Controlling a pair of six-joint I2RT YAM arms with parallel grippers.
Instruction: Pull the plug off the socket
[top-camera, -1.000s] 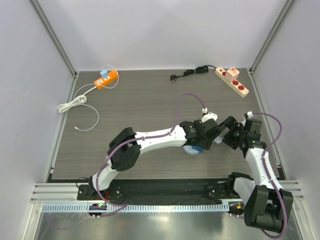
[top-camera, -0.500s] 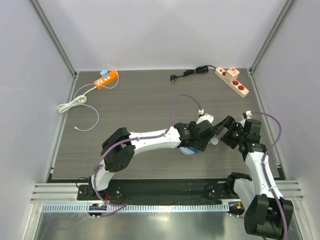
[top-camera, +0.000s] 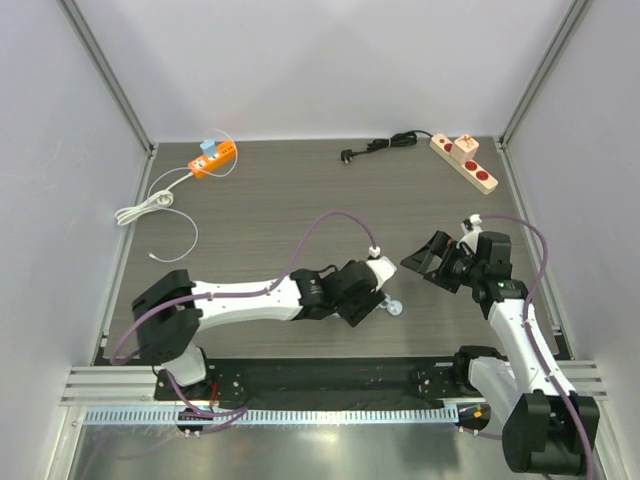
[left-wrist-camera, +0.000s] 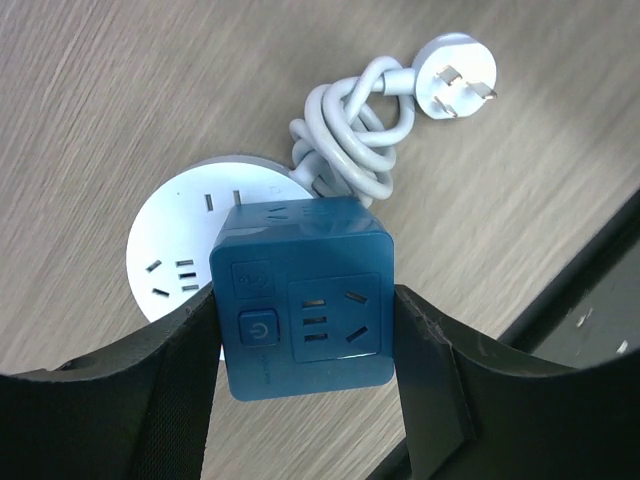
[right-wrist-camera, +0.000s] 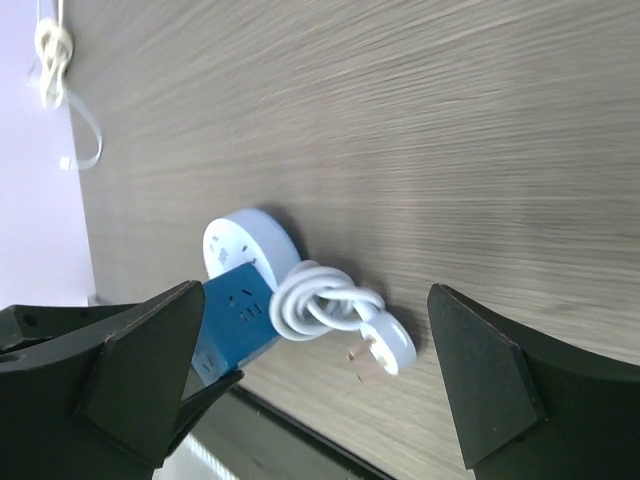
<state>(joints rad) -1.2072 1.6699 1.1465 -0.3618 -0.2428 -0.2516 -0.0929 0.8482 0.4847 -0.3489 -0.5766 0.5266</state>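
Observation:
The coiled white cord (left-wrist-camera: 350, 138) blocks my right gripper's way to the socket, so my left gripper should regrasp the cube (left-wrist-camera: 305, 310) and turn the cord toward the front edge.
The plug is a blue cube (left-wrist-camera: 305, 300) with a power button and pin holes on its face. My left gripper (left-wrist-camera: 305, 330) is shut on its two sides, near the table's front edge. Behind the cube lies the white round socket (left-wrist-camera: 185, 235), its lower right part covered by the cube; whether the pins still sit in it is hidden. A coiled white cord (left-wrist-camera: 350, 130) with a flat plug head (left-wrist-camera: 455, 88) lies beside the socket. My right gripper (right-wrist-camera: 313, 290) stands wide open, off to the right, and touches nothing. From above, the left gripper (top-camera: 368, 295) hides cube and socket.
An orange power strip (top-camera: 213, 158) with a white cable (top-camera: 150, 205) lies at the back left. A beige strip with red sockets (top-camera: 465, 162) and a black cord (top-camera: 385, 145) lies at the back right. The black front rail (top-camera: 330, 375) runs just below the left gripper.
The left arm has drawn back to the left and toward the front edge with the blue cube in its grip. A gap has opened between it and the right gripper.

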